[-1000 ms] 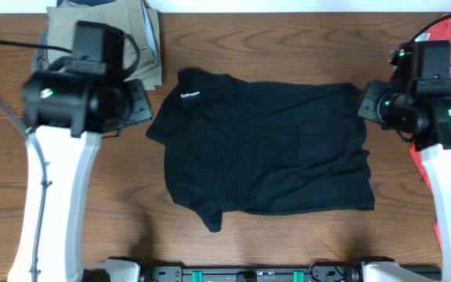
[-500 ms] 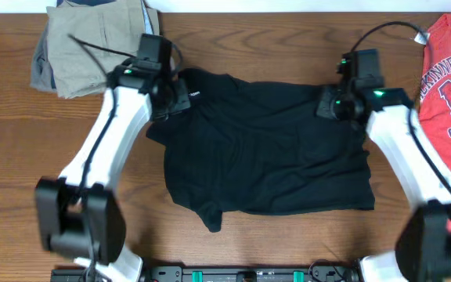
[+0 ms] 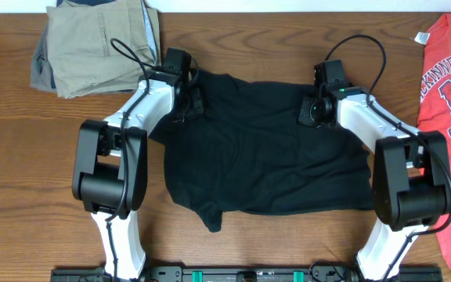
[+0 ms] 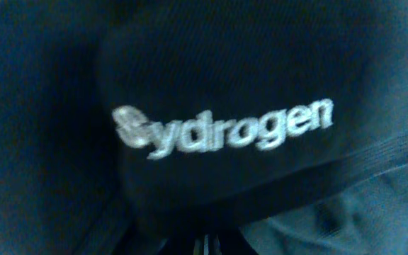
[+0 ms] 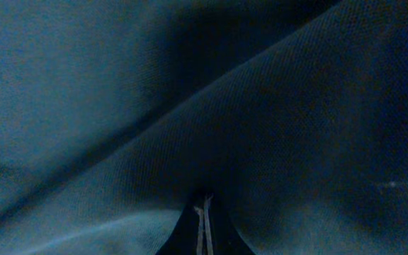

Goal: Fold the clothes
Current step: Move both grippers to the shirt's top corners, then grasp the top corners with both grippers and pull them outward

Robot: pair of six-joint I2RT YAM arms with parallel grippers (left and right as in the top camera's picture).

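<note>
I should keep pulling my left gripper away from my right gripper until the cloth (image 3: 253, 113) lies straight, and then let go with my left gripper. Both grippers are holding opposite sides of the black T-shirt (image 3: 200, 124).
The clothes (image 3: 265, 157), a black short-sleeved T-shirt, lie spread flat in the middle of the wooden table. My left gripper (image 3: 193, 100) is down on the shirt's upper left corner by the collar. In the left wrist view black fabric with a white-lettered logo (image 4: 222, 131) fills the frame, and the left gripper (image 4: 207, 244) is shut with cloth bunched over it. My right gripper (image 3: 310, 110) presses on the upper right part of the shirt. Seen from the right wrist, the right gripper (image 5: 204, 227) is shut, with a ridge of black fabric rising from it.
Folded khaki trousers (image 3: 100, 43) lie at the back left corner, close to the left arm. A red T-shirt (image 3: 449, 102) with white lettering lies along the right edge. Bare wood (image 3: 45, 157) shows left of the black shirt and in front of it.
Both arms have swung in from the table's sides onto the shirt's upper edge. Both grippers have closed there.
</note>
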